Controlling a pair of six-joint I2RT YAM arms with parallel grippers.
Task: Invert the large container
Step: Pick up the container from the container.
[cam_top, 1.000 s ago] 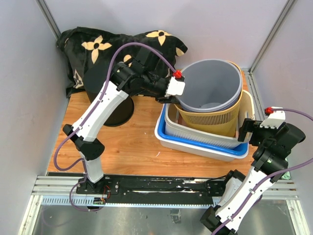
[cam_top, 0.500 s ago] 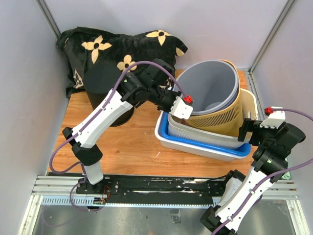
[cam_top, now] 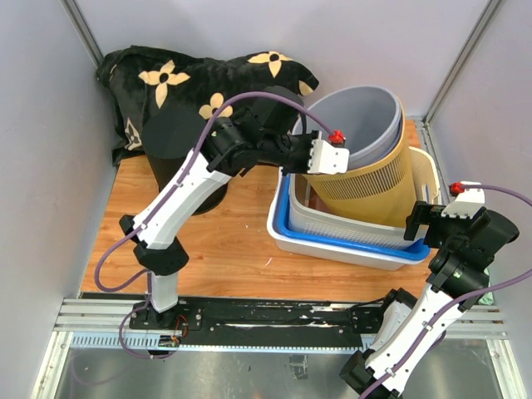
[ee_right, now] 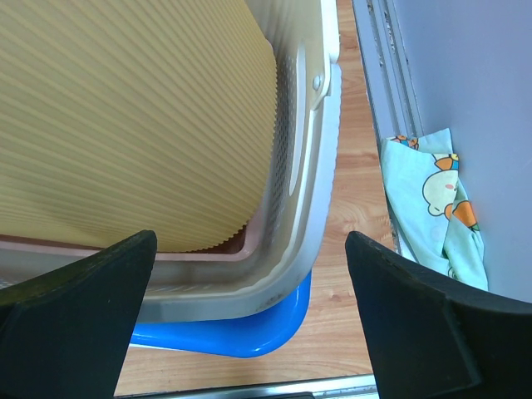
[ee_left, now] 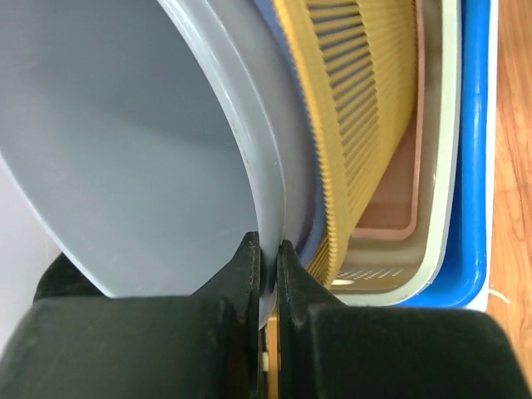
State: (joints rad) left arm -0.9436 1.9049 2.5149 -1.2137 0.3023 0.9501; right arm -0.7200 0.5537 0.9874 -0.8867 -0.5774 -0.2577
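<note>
The grey bucket is stacked inside the yellow ribbed bin (cam_top: 376, 170), so the robot's left gripper should lift the bucket out and over to the open wooden floor (cam_top: 235, 243) before it flips the bucket over.
The large container is a grey bucket (cam_top: 362, 116) nested in a yellow ribbed bin (cam_top: 374, 183), both tilted toward the back left. They stand in a beige perforated basket (cam_top: 332, 224) inside a blue tub (cam_top: 332, 249). My left gripper (cam_top: 320, 158) is shut on the grey bucket's near rim (ee_left: 266, 249), one finger inside and one outside. My right gripper (ee_right: 249, 274) is open and empty, hovering over the right corner of the beige basket (ee_right: 320, 166) and the blue tub (ee_right: 249, 332).
A black cloth with yellow flowers (cam_top: 199, 83) lies at the back left behind a black round bin (cam_top: 195, 187). A patterned cloth (ee_right: 436, 204) lies by the right wall. Walls close in left, back and right.
My left gripper has moved right and up with the grey bucket's rim. The bucket and the yellow bin have tipped further toward the back left. The right arm has not moved.
</note>
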